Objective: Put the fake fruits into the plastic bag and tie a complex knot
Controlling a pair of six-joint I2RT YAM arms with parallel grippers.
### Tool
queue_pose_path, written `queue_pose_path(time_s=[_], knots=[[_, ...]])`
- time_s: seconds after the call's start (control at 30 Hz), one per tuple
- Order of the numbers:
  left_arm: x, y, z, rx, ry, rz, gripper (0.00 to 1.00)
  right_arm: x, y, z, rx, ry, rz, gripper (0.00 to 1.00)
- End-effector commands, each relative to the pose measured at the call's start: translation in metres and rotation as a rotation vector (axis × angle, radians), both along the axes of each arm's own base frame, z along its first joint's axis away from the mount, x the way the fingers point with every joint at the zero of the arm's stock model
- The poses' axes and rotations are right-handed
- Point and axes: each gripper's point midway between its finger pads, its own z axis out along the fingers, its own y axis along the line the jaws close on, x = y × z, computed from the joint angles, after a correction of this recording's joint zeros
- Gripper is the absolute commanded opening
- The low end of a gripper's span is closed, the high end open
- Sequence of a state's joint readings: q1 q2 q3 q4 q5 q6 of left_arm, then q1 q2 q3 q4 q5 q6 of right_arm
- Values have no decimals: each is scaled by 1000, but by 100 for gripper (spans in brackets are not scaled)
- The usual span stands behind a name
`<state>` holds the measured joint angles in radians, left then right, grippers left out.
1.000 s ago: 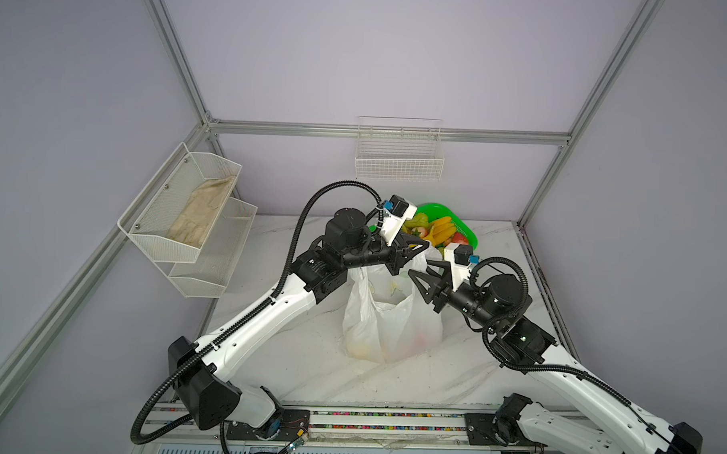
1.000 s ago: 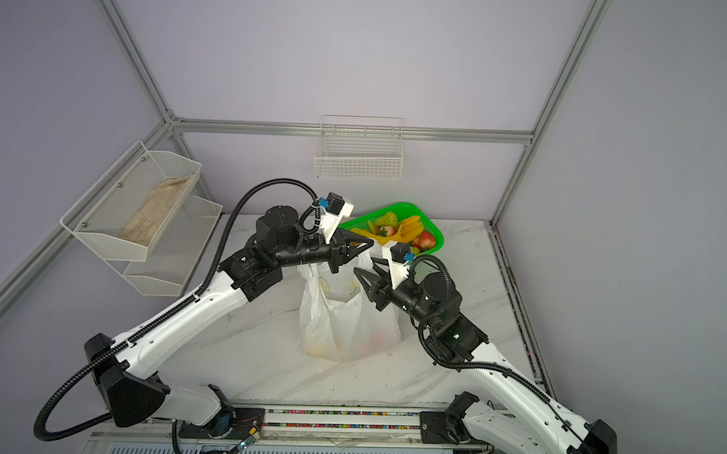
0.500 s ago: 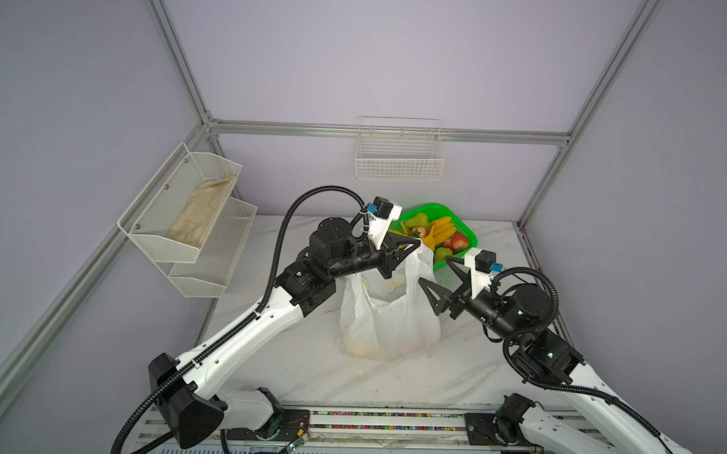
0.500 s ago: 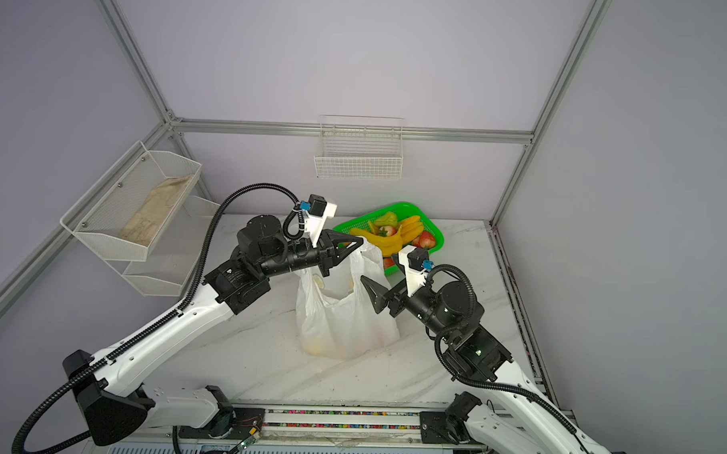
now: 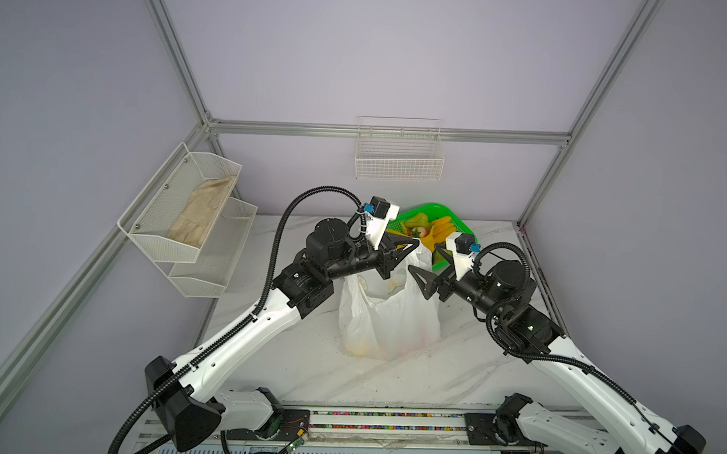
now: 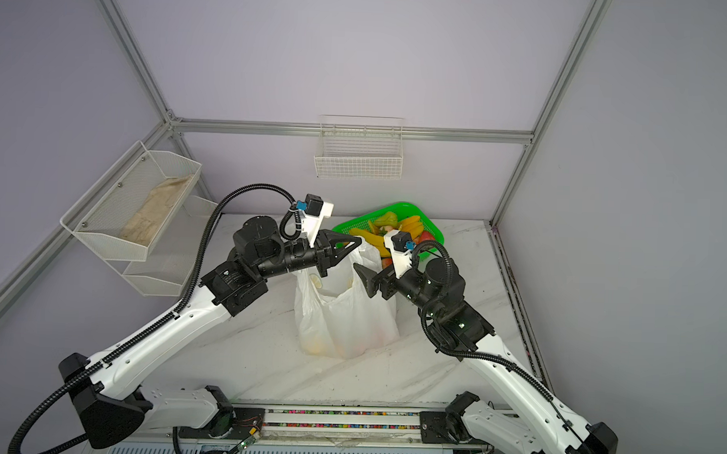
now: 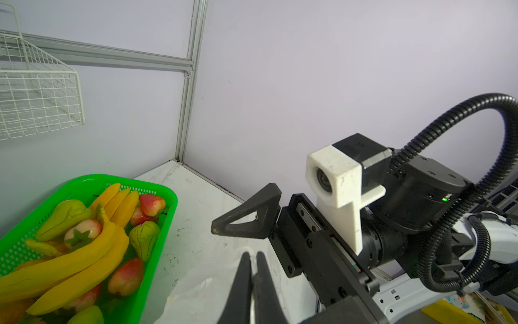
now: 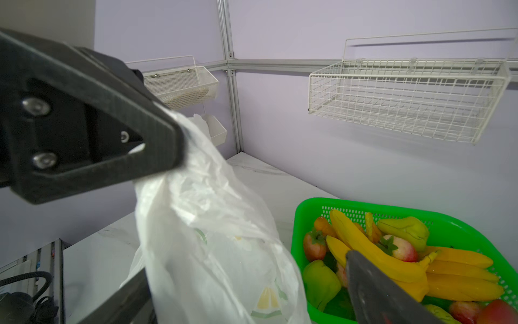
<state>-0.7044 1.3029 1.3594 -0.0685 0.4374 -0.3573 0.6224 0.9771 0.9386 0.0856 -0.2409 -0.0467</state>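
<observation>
My left gripper is pinching only the plastic bag's top edge (image 8: 191, 137). My right gripper should hold the bag lower down (image 8: 215, 243) while my left gripper takes a deeper grip.
The plastic bag (image 5: 388, 316) (image 6: 342, 318), white with lemon prints, stands mid-table. My left gripper (image 5: 413, 244) (image 6: 355, 242) (image 7: 253, 261) is shut on its top edge and holds it up. Faint yellow and pink shapes show through the bag's bottom. My right gripper (image 5: 425, 261) (image 8: 252, 294) is wide open at the bag's right side, and the bag (image 8: 210, 238) hangs between its fingers (image 8: 378, 294). More fake fruits (image 5: 430, 234) (image 8: 378, 252) (image 7: 84, 252), bananas, red and green ones, lie in the green basket (image 5: 437, 210) (image 6: 396, 206) just behind.
A white wire basket (image 5: 399, 154) hangs on the back wall. On the left wall a two-tier mesh shelf (image 5: 210, 268) holds a beige cloth (image 5: 200, 214). The marble table (image 5: 307, 359) ends at the rail in front, with frame posts at the corners.
My right gripper has opened wide, swung out to the right, then come back beside the bag, a little higher. The left gripper has kept its hold on the bag's top.
</observation>
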Motion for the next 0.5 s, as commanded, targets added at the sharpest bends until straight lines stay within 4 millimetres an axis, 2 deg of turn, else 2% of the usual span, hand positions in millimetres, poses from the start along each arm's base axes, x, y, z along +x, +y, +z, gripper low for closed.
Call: queue_pose_path(time_s=[0.0,0.13,0.2,0.27,0.33,0.4,0.47], knots=[[-8,5,10,-41,-30,-11,0,10,-5,14,9,-42,-28,97],[-8,4,10,-44,-22,-18,0,13,8,12,-4,-49,63,97],[-10,4,11,-49,-23,-23,0,5,17,16,2,-77,153,96],[-10,4,12,-53,-21,-23,0,-5,24,18,15,-112,240,91],[-10,4,13,-61,-17,-25,0,-10,28,14,20,-127,301,81],[-8,3,14,-72,-11,-21,0,-11,31,0,18,-109,346,60],[-5,4,15,-87,-3,-7,0,-11,33,-16,17,-85,370,43]])
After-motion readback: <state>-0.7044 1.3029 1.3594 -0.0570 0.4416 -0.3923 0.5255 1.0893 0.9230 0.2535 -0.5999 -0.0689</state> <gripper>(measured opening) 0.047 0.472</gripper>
